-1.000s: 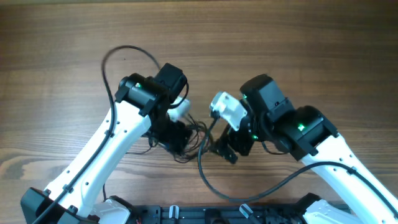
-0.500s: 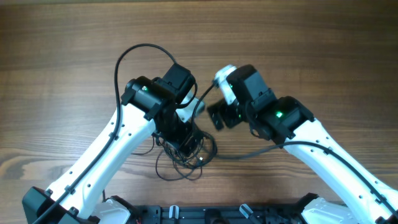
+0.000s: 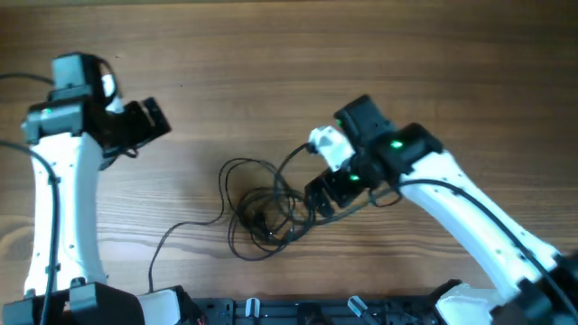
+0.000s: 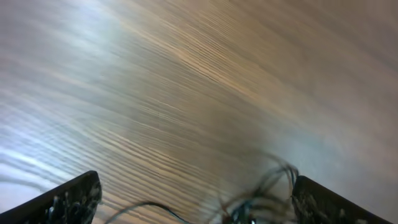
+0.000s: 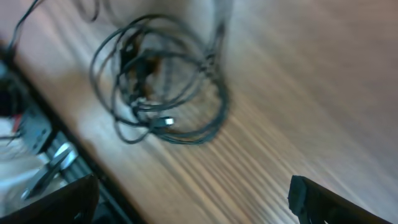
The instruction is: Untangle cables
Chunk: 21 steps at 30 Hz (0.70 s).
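Observation:
The cables' loops lie tangled (image 3: 262, 223) next to my right gripper and far away from my left gripper, so next my right gripper pinches the near loops (image 3: 291, 204) and raises them.
The cables (image 3: 262, 217) lie in a loose tangle of thin black loops on the wooden table, near the front middle. My right gripper (image 3: 323, 199) hovers open just right of the tangle, nothing between its fingers. In the right wrist view the cables (image 5: 158, 81) show as a blurred coil with a small plug end, ahead of the open right gripper (image 5: 193, 205). My left gripper (image 3: 152, 122) is far off at the left, open and empty. The left wrist view is blurred; the cables (image 4: 261, 199) show low between the wide-spread fingers of the left gripper (image 4: 199, 205).
The black base rail (image 3: 316, 311) runs along the table's front edge, close to the tangle. A thin black cord (image 3: 176, 239) trails from the tangle toward the front left. Bare wood (image 3: 361, 63) fills the far half.
My left arm has swung away from the tangle to the far left, its jaws opening. My right gripper has come down beside the tangle's right side. The cables now lie loose.

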Tool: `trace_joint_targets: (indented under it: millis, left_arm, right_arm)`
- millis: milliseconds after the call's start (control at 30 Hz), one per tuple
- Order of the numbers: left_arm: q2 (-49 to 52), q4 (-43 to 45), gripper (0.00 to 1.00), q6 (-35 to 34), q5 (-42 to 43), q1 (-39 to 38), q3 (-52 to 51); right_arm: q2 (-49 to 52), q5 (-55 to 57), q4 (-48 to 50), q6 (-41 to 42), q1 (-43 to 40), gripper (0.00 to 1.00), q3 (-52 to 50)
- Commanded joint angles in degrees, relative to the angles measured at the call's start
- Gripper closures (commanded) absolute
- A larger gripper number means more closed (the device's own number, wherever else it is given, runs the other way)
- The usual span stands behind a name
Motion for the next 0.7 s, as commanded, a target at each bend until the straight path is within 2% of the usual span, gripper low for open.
trace_joint_targets:
  millis: [0,133,333,433,467,500,533,667]
  left_arm:
    - [0.3,0.7,0.00,-1.7,1.0,5.2,0.0]
    - [0.3,0.8,0.00,-1.7,1.0,7.7,0.0]
    - [0.3,0.9,0.00,-1.7,1.8,7.6,0.0]
    - [0.3,0.9,0.00,-1.7,2.1,7.6,0.0]
    - [0.3,0.9,0.00,-1.7,2.1,7.6,0.0]
    - [0.3,0.9,0.00,-1.7,2.3,7.6,0.0]
    - [0.3,0.9,0.00,-1.7,2.3,7.6,0.0]
    - [0.3,0.4,0.00,-1.7,3.0,7.6,0.0]
  right_arm:
    - [5.9,-5.9,4.2,0.5,6.4,0.00,0.1]
    - [13.4,0.6,17.4,13.9,14.7,0.00,0.1]
    - [19.6,12.3,17.0,29.1,15.3,0.00,0.1]
    - [19.6,14.5,17.6,33.1,15.3,0.00,0.1]
    - [19.6,14.7,17.9,34.1,15.3,0.07,0.1]
    - [19.6,15.0,19.5,33.9,15.1,0.78,0.1]
    - [19.3,14.1,20.9,33.9,14.1,0.96,0.9]
    - [18.9,2.6,19.7,32.7,2.0,0.96,16.4]
